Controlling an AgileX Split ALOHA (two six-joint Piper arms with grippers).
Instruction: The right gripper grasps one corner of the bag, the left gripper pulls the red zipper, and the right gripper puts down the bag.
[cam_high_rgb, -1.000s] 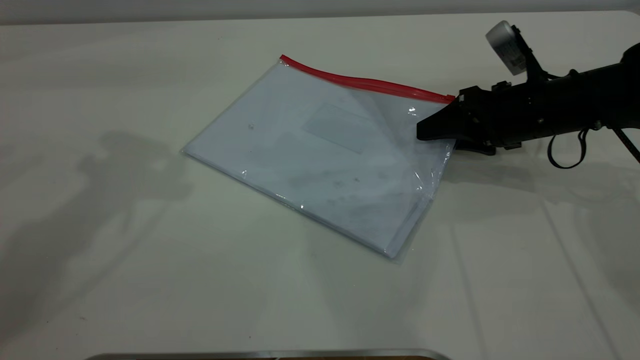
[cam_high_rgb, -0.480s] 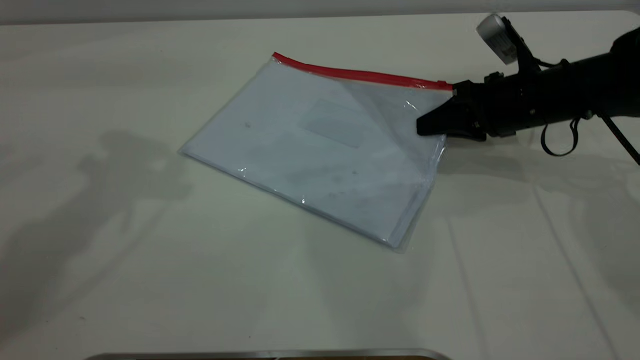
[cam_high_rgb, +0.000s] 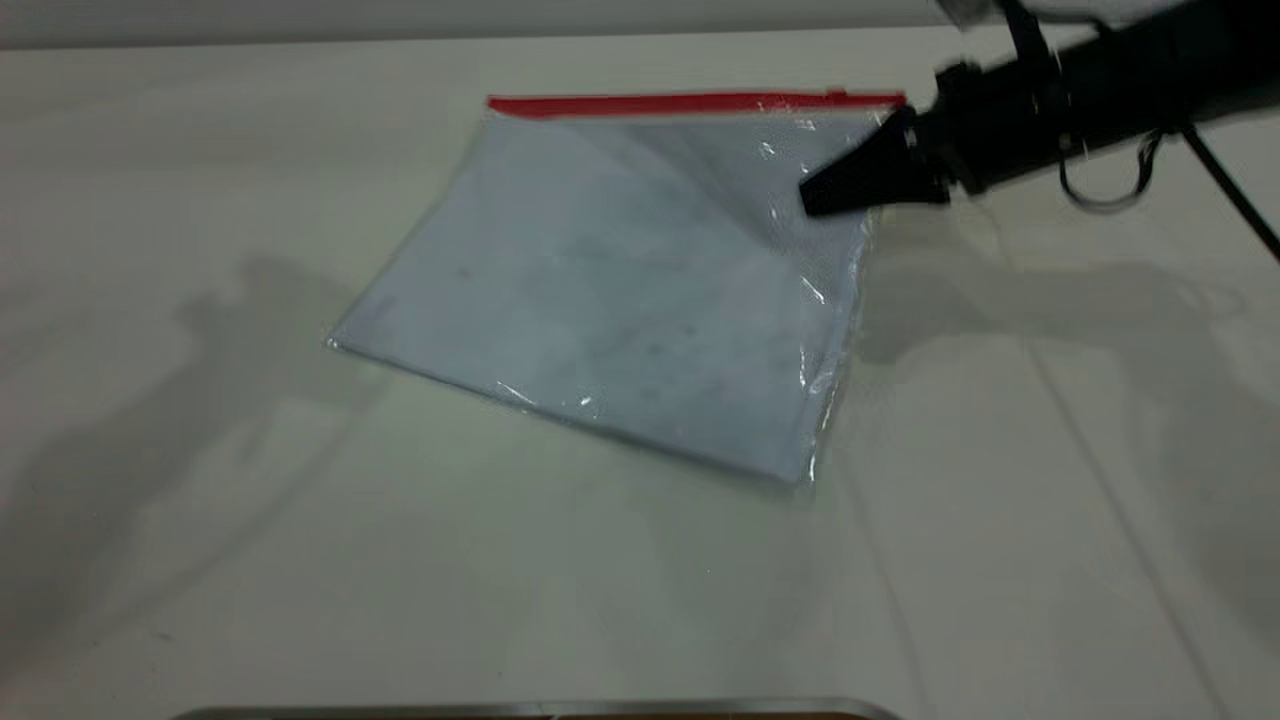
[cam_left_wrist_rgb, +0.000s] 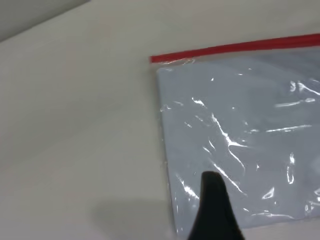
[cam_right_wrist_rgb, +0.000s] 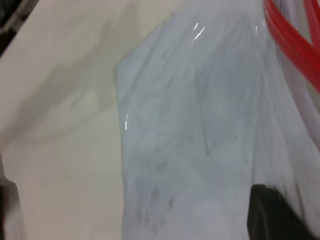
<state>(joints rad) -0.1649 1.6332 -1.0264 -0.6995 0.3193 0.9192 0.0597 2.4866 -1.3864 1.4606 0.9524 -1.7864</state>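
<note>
I should hold the bag's corner steady in my right gripper while my left gripper pinches the slider there, since the red zipper's slider (cam_high_rgb: 836, 94) sits near that corner.
The bag (cam_high_rgb: 620, 280) is a clear pouch with white sheets inside, lying slanted on the table. Its red zipper (cam_high_rgb: 690, 103) runs along the far edge, which is raised off the table. My right gripper (cam_high_rgb: 830, 195) is shut on the bag's far right corner, just below the zipper's end, and holds that corner up. The right wrist view shows the bag (cam_right_wrist_rgb: 190, 125), the zipper (cam_right_wrist_rgb: 295, 40) and the right gripper (cam_right_wrist_rgb: 272, 215) pressed on the plastic. My left gripper (cam_left_wrist_rgb: 212, 200) is off to the left of the bag (cam_left_wrist_rgb: 240, 140), apart from the zipper (cam_left_wrist_rgb: 235, 47). I cannot pick out the slider tab.
The white table (cam_high_rgb: 300, 560) has bare room to the left and in front of the bag. A metal edge (cam_high_rgb: 540, 708) runs along the near side. The right arm's cable (cam_high_rgb: 1100, 190) hangs behind the gripper.
My right gripper has risen and moved back with the bag's corner. The zipper edge has lifted and now runs level, and the bag's near corner has slid back a little.
</note>
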